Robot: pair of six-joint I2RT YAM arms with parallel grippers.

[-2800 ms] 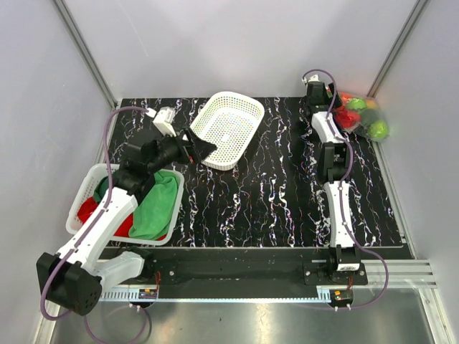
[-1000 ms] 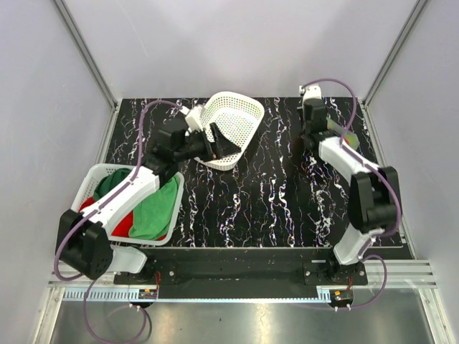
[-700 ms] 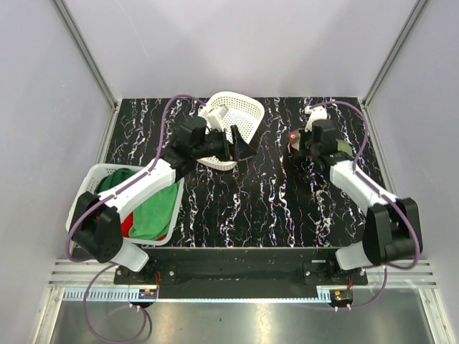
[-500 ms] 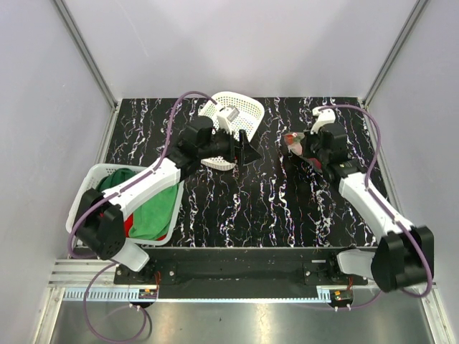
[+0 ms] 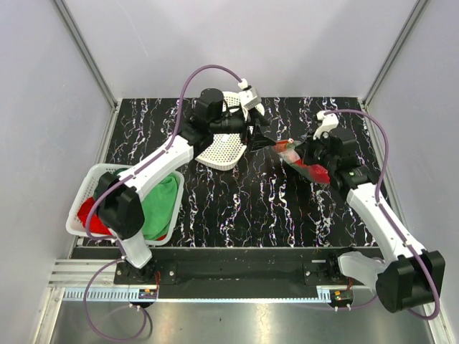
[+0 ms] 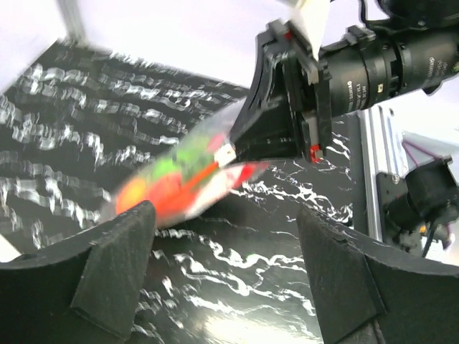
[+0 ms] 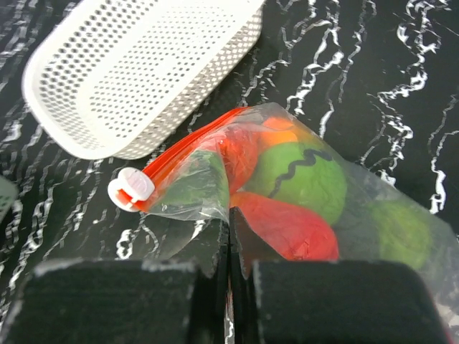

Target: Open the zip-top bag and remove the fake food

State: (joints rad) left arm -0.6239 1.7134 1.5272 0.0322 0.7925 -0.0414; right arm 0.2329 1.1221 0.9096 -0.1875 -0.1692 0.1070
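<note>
I should take the slider end with my left gripper while my right gripper keeps its hold on the bag's plastic near the slider, so that I can then pull the slider along the zip.
The zip-top bag hangs clear and crinkly above the table, its red-orange zip strip ending in a white slider. Inside lies the fake food: a green round piece, red and orange pieces. My right gripper is shut on the bag's plastic just below the zip. From above, the bag sits right of centre under the right gripper. My left gripper is open, just left of the bag's mouth. In the left wrist view the bag is blurred, beyond the left gripper, with nothing between its fingers.
An empty white mesh basket lies tilted at the back centre, partly under my left arm. A second white basket with red and green cloths stands at the near left. Grey walls close in the table on three sides.
My right arm has carried the bag from the far right corner toward the centre. My left arm has swung right across the white basket, up to the bag's mouth.
</note>
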